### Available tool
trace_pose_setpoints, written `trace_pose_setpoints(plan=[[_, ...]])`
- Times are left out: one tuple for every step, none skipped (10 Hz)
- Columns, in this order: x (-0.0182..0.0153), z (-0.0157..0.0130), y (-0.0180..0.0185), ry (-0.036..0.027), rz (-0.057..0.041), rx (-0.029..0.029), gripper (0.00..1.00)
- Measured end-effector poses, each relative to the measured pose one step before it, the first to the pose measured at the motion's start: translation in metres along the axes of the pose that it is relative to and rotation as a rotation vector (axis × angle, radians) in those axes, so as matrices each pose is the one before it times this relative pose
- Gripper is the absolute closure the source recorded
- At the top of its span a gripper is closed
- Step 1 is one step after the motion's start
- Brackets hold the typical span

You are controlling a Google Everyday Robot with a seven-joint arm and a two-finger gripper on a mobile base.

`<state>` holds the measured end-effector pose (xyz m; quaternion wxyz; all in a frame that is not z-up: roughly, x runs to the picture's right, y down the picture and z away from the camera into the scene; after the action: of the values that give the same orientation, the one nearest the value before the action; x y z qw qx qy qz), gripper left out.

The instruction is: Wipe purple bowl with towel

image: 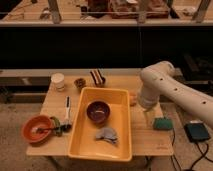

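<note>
My gripper will carry the grey-blue towel (108,135) into the purple bowl. The towel will stay bunched under my gripper on the way, because it lies in a small crumpled heap (104,132).
The purple bowl (98,111) stands upright in the far half of the yellow tray (78,120). Just in front of it, on the tray floor, the grey-blue towel (107,135) lies crumpled. My white arm bends in from the right, and the gripper (149,118) hangs over the table just right of the tray's right wall, beside the green sponge (161,123). The gripper is open with nothing in it, about a bowl's width from both bowl and towel.
An orange bowl (37,129) with utensils sits at the table's front left, with a pen (67,105) beside it. A white cup (58,81), a small dish (79,82) and a brown object (97,76) line the back edge. A black device (197,131) lies off the table at right.
</note>
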<state>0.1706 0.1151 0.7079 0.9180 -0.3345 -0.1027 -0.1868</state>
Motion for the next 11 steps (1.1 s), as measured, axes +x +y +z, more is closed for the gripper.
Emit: trace_pose_setpoints(plan=[[-0.00995, -0.00025, -0.00011, -0.00855, -0.02640, -0.01209, 0.20], [-0.00249, 0.00586, -0.00192, -0.01484, -0.00132, -0.02342, 0.20], [-0.00031, 0.00791, -0.00223, -0.00907, -0.00005, -0.01644, 0.20], [-0.00252, 0.01134, -0.00139, -0.00599, -0.00476, -0.01680, 0.20], [-0.00538, 0.02149, -0.00147, -0.00429, -0.00660, -0.01827, 0.20], [-0.00467, 0.01306, -0.00325, -0.00045, -0.00875, 0.00254, 0.20], [-0.00413, 0.01191, 0.00146, 0.00299, -0.00677, -0.00523, 0.20], [-0.00878, 0.00789, 0.00254, 0.00917, -0.00820, -0.00038, 0.20], [-0.01051, 0.00116, 0.00374, 0.01584, -0.00957, 0.00253, 0.20], [-0.00847, -0.00355, 0.00626, 0.01832, -0.00552, 0.00556, 0.20], [-0.00713, -0.00682, 0.00596, 0.01534, -0.00757, 0.00547, 0.20]])
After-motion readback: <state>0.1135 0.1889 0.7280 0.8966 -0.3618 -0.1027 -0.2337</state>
